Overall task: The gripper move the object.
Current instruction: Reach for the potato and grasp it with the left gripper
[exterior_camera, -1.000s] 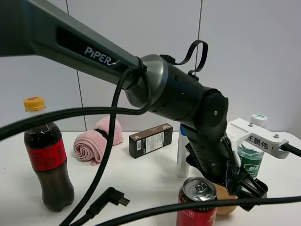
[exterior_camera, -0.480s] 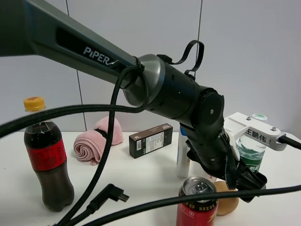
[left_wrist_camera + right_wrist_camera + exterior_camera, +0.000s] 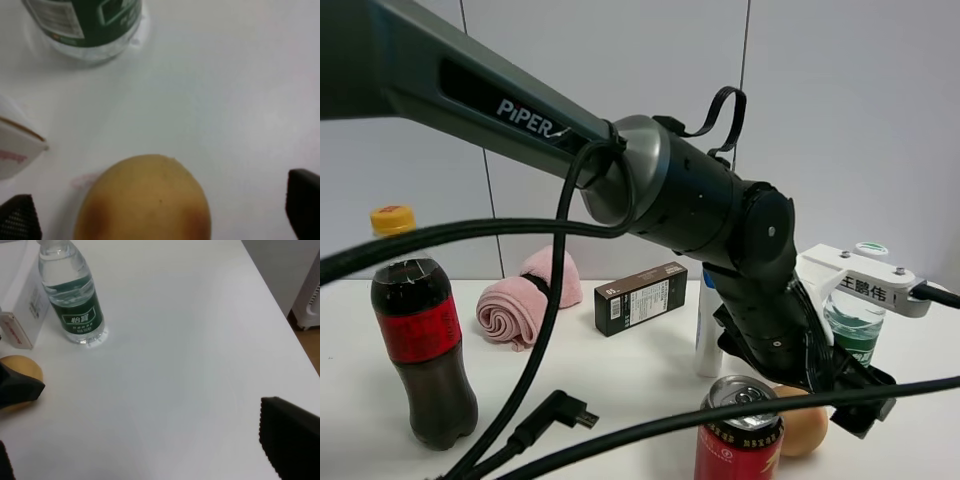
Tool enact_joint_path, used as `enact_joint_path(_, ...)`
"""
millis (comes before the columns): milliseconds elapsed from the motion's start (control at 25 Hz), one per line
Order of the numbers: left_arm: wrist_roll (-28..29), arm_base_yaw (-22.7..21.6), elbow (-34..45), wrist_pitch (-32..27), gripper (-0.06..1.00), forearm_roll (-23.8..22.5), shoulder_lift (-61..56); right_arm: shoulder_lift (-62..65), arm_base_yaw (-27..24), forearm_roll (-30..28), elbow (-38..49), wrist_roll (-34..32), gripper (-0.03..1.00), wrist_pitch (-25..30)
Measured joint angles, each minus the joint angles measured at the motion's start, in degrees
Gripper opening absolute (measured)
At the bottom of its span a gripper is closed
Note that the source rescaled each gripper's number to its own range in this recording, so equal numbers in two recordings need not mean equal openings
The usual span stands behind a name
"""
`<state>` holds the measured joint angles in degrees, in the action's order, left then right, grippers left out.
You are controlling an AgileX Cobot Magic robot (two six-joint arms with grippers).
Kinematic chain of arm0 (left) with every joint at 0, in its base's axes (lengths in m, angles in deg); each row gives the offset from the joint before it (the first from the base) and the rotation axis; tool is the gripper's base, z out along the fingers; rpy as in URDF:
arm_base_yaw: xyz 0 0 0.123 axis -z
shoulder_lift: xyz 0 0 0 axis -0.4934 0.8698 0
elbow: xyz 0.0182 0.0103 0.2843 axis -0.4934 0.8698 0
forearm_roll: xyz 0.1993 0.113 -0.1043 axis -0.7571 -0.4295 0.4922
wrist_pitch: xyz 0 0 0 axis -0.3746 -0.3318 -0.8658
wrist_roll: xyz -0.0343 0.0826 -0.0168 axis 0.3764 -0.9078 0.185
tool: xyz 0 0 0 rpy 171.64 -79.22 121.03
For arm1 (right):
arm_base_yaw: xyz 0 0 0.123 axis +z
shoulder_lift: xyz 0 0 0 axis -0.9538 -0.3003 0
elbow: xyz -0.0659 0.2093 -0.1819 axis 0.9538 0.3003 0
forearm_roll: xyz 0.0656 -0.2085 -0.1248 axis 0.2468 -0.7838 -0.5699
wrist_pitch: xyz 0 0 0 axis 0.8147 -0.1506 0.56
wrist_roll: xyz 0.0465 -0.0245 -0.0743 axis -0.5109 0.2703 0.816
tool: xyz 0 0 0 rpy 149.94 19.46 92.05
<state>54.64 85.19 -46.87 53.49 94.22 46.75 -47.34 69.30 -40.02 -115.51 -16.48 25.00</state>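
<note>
Blurred brown patches (image 3: 98,219) on smooth matte skin look like those of a toy, so the potato (image 3: 804,424) will squash between the robot's fingers when the robot lifts it, then become round again.
The yellow-orange potato (image 3: 806,427) lies on the white table behind the red can, and it fills the lower middle of the left wrist view (image 3: 145,200). My left gripper (image 3: 857,400), black jaws under a white bracket (image 3: 865,282) with Chinese characters, is low over the potato. It is open (image 3: 162,217), with one fingertip on each side of the potato and not touching it. My right gripper (image 3: 132,445) is open and empty over bare table. From there the potato (image 3: 17,371) shows partly behind a black finger.
A red can (image 3: 740,440) stands just in front of the potato. A green-labelled water bottle (image 3: 850,335) and a white tube (image 3: 708,325) stand behind it. A black box (image 3: 640,297), a pink rolled towel (image 3: 525,295) and a cola bottle (image 3: 420,350) lie to the left. Cables cross the front.
My left arm's wrist has shifted slightly right and down beside the potato. The potato stays on the table in the same place.
</note>
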Motion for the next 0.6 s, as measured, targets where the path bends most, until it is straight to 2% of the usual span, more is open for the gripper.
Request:
enact_joint_path(240,-0.32,-0.80,0.00,-1.27,1.00,4.27,0.00,0.00,0.00,0.00,0.00,0.00,1.00,0.00)
enact_joint_path(600,-1.25,-0.98,0.00,-2.18,1.00,4.80,0.00,0.00,0.00,0.00,0.00,0.00,1.00,0.00)
